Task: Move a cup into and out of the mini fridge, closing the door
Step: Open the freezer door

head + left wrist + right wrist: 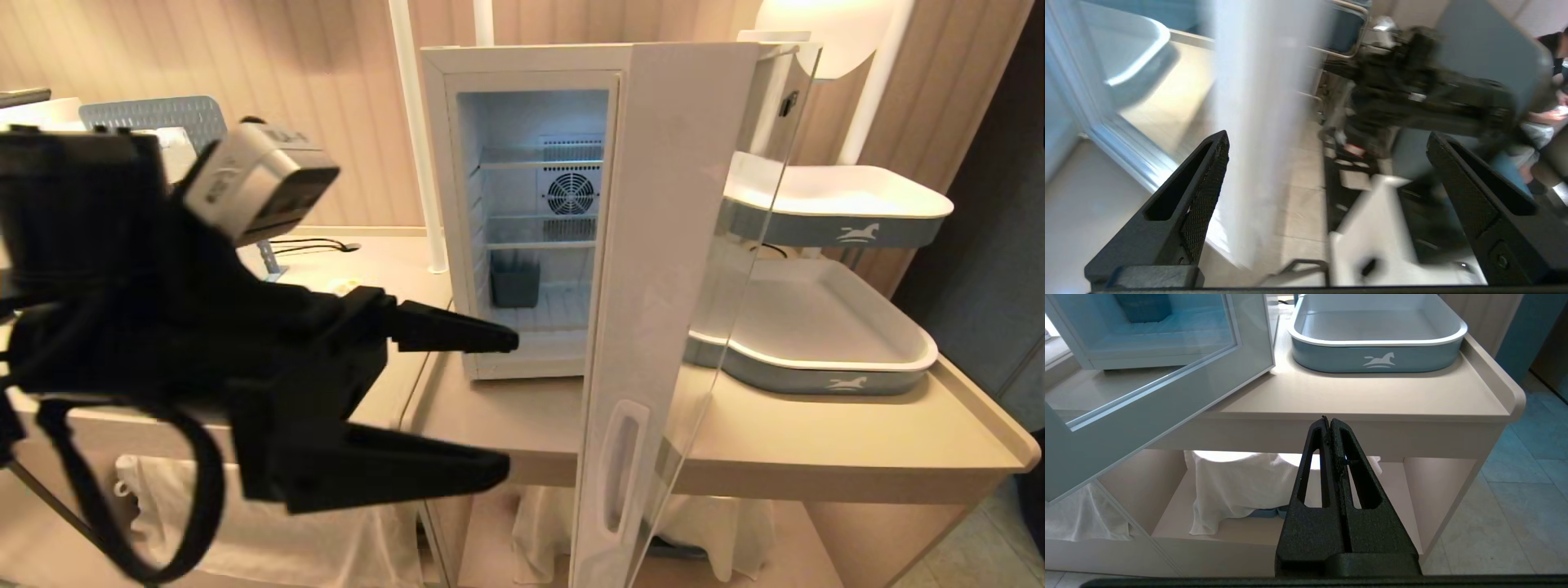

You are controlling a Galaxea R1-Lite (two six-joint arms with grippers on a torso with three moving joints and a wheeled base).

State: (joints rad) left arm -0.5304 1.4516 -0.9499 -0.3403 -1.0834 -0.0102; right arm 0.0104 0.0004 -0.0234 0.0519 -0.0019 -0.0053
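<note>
The mini fridge door (671, 245) is edge on across part of the fridge's opening, so the robot's left gripper should push the door's free edge (593, 441) wide before it moves back.
The mini fridge (522, 61) stands on the beige counter with its inside lit. Its door (669, 204) is swung wide open toward me, edge on, the handle slot low down. A grey-blue cup (514, 282) stands on the bottom shelf inside. My left gripper (510, 404) hangs open and empty in front of the fridge, left of the door's edge. In the left wrist view the left gripper (1329, 139) has the blurred white door edge (1261, 122) just past one finger (1208, 179). My right gripper (1329, 420) is shut and empty, low before the counter's front edge.
Two white and grey-blue trays (816, 359) with horse logos are stacked at the right of the counter (898, 441). White cloth (1229, 486) lies on the shelf under it. A perforated grey panel (155, 118) stands at the back left. A seated person (1547, 118) shows behind.
</note>
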